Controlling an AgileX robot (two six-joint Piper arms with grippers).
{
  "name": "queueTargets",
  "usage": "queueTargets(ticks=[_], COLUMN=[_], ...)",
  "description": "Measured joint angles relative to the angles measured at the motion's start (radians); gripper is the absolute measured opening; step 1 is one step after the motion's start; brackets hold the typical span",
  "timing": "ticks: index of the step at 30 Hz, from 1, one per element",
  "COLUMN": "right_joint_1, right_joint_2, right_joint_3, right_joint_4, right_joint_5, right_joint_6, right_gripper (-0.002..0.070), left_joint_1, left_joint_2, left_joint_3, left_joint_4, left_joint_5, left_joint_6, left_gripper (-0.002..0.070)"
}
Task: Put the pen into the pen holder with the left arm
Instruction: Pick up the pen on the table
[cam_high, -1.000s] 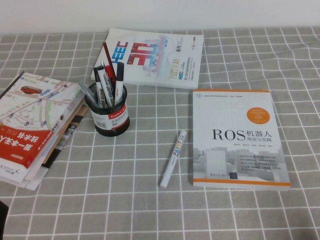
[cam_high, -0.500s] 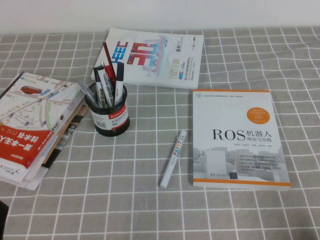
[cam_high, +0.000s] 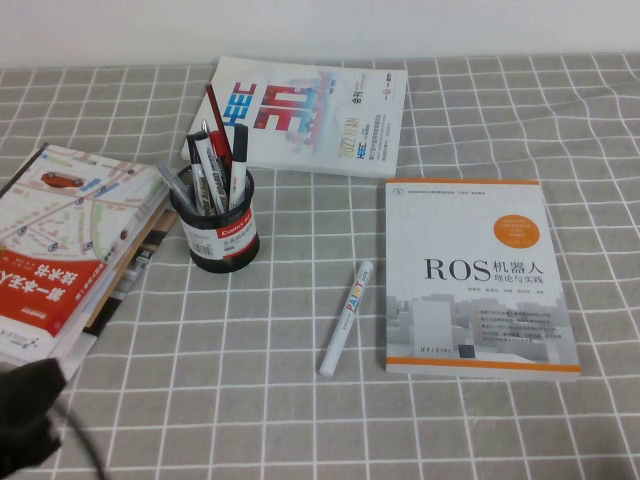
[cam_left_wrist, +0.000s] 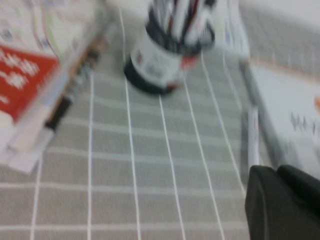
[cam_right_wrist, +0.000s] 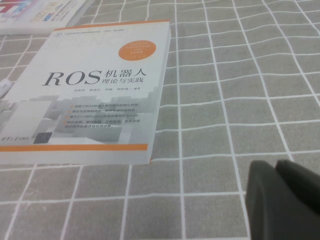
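The pens in the holder have a gap (cam_high: 225, 196) between them, so I expect the white marker (cam_high: 346, 318) to slide in and stand up above the holder's rim when I lower it.
The pen (cam_high: 347, 318), a white marker with coloured lettering, lies flat on the grey checked cloth just left of the ROS book (cam_high: 480, 275). The pen holder (cam_high: 220, 235), a black mesh cup with a red-and-white label, stands upright to its upper left with several pens in it. My left arm (cam_high: 25, 410) shows as a dark shape with a cable at the bottom left corner, well short of both. In the left wrist view the left gripper (cam_left_wrist: 280, 175) is shut and empty, with the pen (cam_left_wrist: 253, 135) and the pen holder (cam_left_wrist: 155, 65) ahead. The right gripper (cam_right_wrist: 277, 170) is shut over bare cloth.
A stack of books (cam_high: 70, 240) with a red-and-white cover lies at the left edge. A magazine (cam_high: 315, 115) rests at the back behind the holder. The ROS book (cam_right_wrist: 95, 90) lies to the right of the pen.
The left arm has come into the high view at the bottom left corner. The pen, holder and books have not moved.
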Motion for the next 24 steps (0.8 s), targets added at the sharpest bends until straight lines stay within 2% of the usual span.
queueTargets(ticks=[6, 11, 16, 19, 24], right_joint_1=[0.0, 0.0, 0.0, 0.0, 0.0], right_joint_2=[0.0, 0.0, 0.0, 0.0, 0.0], right_joint_3=[0.0, 0.0, 0.0, 0.0, 0.0], right_joint_4=[0.0, 0.0, 0.0, 0.0, 0.0], right_joint_5=[0.0, 0.0, 0.0, 0.0, 0.0], right_joint_6=[0.0, 0.0, 0.0, 0.0, 0.0], right_gripper=[-0.0015, -0.0015, -0.0015, -0.0015, -0.0015], left_joint_1=[0.0, -0.029, -0.173, -0.291, -0.434], left_joint_2=[0.333, 0.572, 0.781, 0.932, 1.152], left_joint_3=[-0.252, -0.413, -0.554, -0.661, -0.844], left_joint_4=[0.002, 0.011, 0.045, 0.111, 0.198], left_joint_5=[0.213, 0.287, 0.287, 0.3, 0.353], left_joint_6=[0.077, 0.109, 0.1, 0.054, 0.001], left_gripper=[-0.0003, -0.0003, -0.0003, -0.0003, -0.0003])
